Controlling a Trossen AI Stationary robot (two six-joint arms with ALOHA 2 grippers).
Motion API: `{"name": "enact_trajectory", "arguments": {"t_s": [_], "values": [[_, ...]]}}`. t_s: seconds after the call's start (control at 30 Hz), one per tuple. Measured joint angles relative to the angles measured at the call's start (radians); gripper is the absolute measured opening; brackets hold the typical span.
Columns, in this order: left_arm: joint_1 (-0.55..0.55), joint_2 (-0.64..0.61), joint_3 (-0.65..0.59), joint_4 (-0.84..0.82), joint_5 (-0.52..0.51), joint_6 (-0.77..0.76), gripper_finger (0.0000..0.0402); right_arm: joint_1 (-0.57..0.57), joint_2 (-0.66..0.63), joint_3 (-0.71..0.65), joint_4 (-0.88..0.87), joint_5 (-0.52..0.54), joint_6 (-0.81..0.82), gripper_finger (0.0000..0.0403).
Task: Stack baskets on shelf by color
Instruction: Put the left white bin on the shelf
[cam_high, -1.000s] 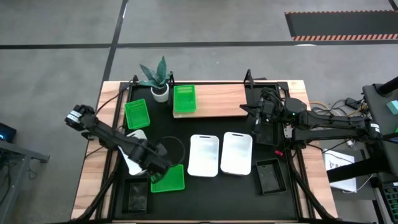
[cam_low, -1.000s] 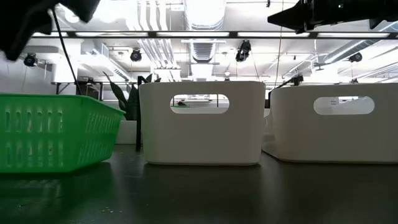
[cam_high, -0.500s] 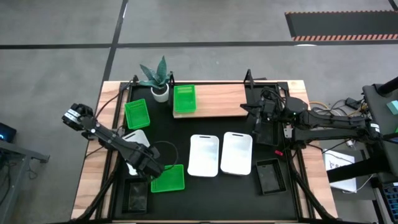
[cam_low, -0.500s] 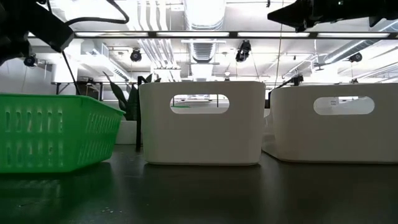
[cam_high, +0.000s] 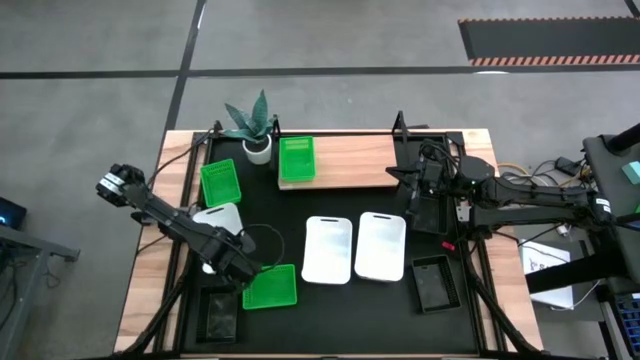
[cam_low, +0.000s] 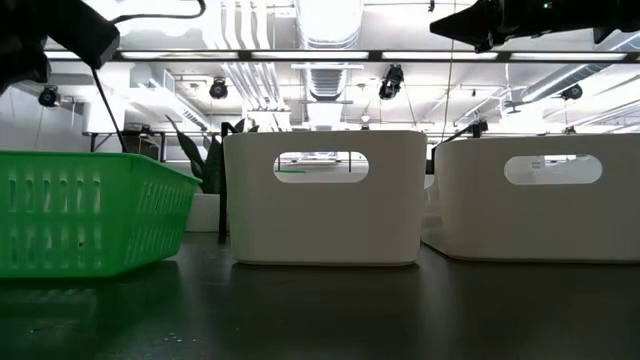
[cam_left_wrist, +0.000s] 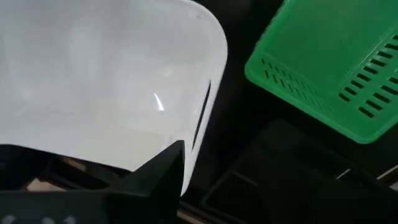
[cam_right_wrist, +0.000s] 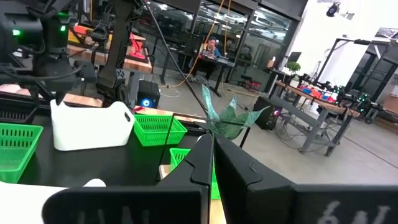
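My left gripper goes on moving down until the white basket's rim (cam_left_wrist: 189, 167) is between its fingers and then closes, because its open fingers are on both sides of the white basket's slotted end (cam_left_wrist: 204, 115).
My left gripper (cam_high: 240, 268) points down over the near end of a white basket (cam_high: 218, 220) at the table's left. It is open. In the left wrist view one dark finger (cam_left_wrist: 163, 167) stands just above that white basket's (cam_left_wrist: 106, 81) end wall by its handle slot. A green basket (cam_high: 270, 288) lies just right of it on the table. Another green basket (cam_high: 296, 160) sits on the wooden shelf's (cam_high: 350, 160) left end. My right gripper (cam_high: 412, 180) waits shut and level by the shelf's right end.
Two white baskets (cam_high: 327, 248) (cam_high: 380, 245) stand mid-table. A third green basket (cam_high: 220, 182) lies at the left. Black baskets sit at the near left (cam_high: 220, 312) and near right (cam_high: 433, 282). A potted plant (cam_high: 255, 135) stands at the shelf's left end.
My left gripper has moved toward the table's left edge and down, away from the near green basket and over the white basket's near end. The white basket at the left has shifted slightly toward the back; the other baskets have stayed where they were.
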Motion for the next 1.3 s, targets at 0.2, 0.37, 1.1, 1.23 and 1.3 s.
{"name": "enact_trajectory", "arguments": {"t_s": [0.2, 0.37, 1.1, 1.23, 1.3], "values": [[-0.004, 0.012, -0.060, 0.008, -0.021, 0.064, 0.0171, 0.000, 0.000, 0.000, 0.000, 0.000, 0.000, 0.0009], [-0.004, 0.011, -0.128, 0.077, -0.021, 0.071, 0.0171, 0.000, 0.000, 0.000, -0.001, 0.001, 0.009, 0.0009], [-0.003, 0.013, 0.019, -0.091, -0.100, 0.152, 0.0001, 0.000, 0.000, 0.000, -0.003, 0.001, 0.010, 0.0009], [-0.003, 0.017, 0.109, -0.156, -0.154, 0.150, 0.0001, 0.000, 0.000, 0.000, -0.011, 0.000, -0.012, 0.0009], [-0.003, 0.017, 0.151, -0.165, -0.183, 0.150, 0.0001, 0.000, 0.000, 0.000, -0.032, -0.015, -0.046, 0.0009]]}}
